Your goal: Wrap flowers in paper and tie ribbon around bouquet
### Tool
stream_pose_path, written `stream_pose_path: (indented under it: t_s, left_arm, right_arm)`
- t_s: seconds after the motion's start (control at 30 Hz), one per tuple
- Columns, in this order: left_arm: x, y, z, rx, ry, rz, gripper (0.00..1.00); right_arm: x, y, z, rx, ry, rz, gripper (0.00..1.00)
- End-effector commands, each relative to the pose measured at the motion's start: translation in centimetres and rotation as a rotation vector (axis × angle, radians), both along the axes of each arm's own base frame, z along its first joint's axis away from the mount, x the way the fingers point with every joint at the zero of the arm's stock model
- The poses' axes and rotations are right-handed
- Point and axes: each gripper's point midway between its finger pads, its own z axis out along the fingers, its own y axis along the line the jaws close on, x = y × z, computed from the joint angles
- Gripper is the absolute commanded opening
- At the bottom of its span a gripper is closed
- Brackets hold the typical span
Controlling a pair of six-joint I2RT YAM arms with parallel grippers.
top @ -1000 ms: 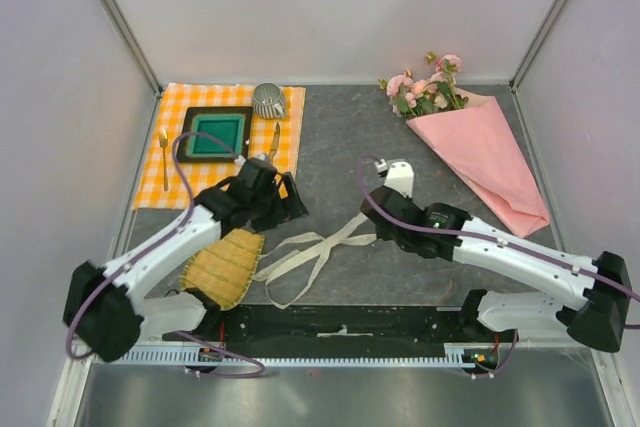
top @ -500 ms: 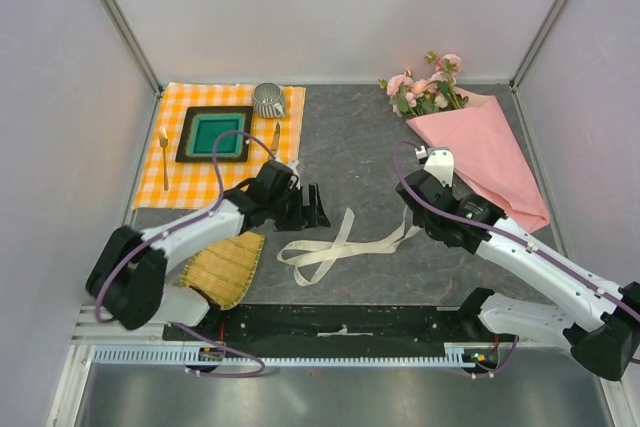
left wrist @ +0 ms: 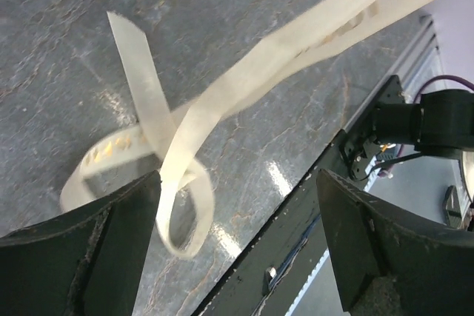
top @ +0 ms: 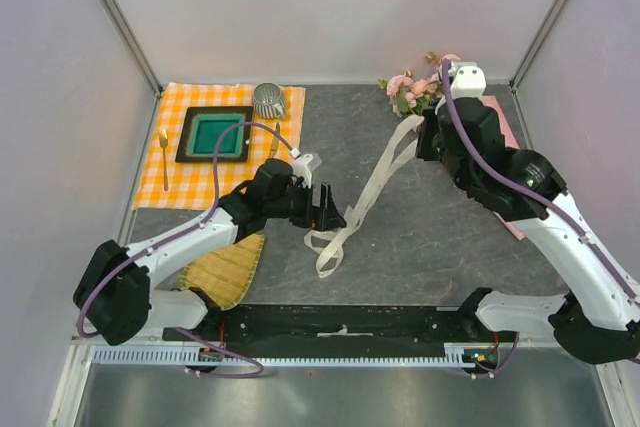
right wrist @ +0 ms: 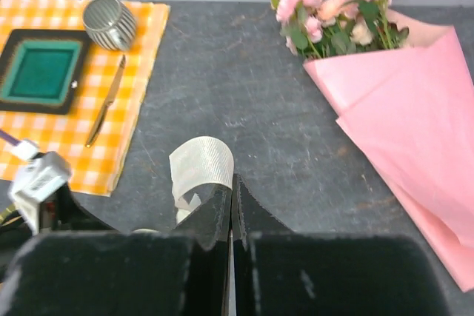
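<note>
I am expecting the cream ribbon (top: 374,185) to straighten into a long piece when I pull it, because the ribbon's lower loops (top: 334,246) lie loose and open next to a loose end.
The cream ribbon (top: 372,187) runs as a long diagonal band from my raised right gripper (top: 424,137) down to loose loops on the table. That gripper is shut on the ribbon's upper end, which curls over its fingertips (right wrist: 201,164). Just beyond it lies the bouquet: pink flowers (right wrist: 333,24) in a cone of pink paper (right wrist: 415,123), largely hidden behind the right arm in the top view. My left gripper (top: 322,209) stands open low over the table beside the ribbon's lower loops (left wrist: 178,205); one loop hangs close to its left finger (left wrist: 81,257), nothing is gripped.
At the back left, an orange-checked cloth (top: 225,172) carries a green tray (top: 215,134), a striped cup (top: 269,100), a fork (top: 163,157) and a knife (top: 273,139). A yellow-green bamboo mat (top: 222,269) lies under the left arm. A black rail (top: 340,325) edges the front.
My right gripper has lifted the ribbon's end up and back to the bouquet's flowers, drawing the ribbon into a long diagonal. My left gripper has moved right to the ribbon's lower loops.
</note>
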Motion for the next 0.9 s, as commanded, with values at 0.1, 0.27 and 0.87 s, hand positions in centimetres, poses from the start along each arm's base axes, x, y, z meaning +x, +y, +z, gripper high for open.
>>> stream_pose_path:
  t_s: [0.1,0.27,0.87]
  left_arm:
    - [-1.1,1.7,-1.8,0.086,0.110,0.068,0.87]
    - [-1.9,3.4,-3.5,0.077,0.190,0.157,0.81]
    - [1.7,3.1,-11.9,0.194,0.385,0.307,0.69]
  right_arm:
    - [1.0,2.9,-0.4,-0.021,0.032,0.117,0.00]
    - [6.4,6.6,-5.6,-0.118,0.107,0.151,0.22]
    - [-12.1,15.4,-25.5,0.034,0.482,0.719,0.89]
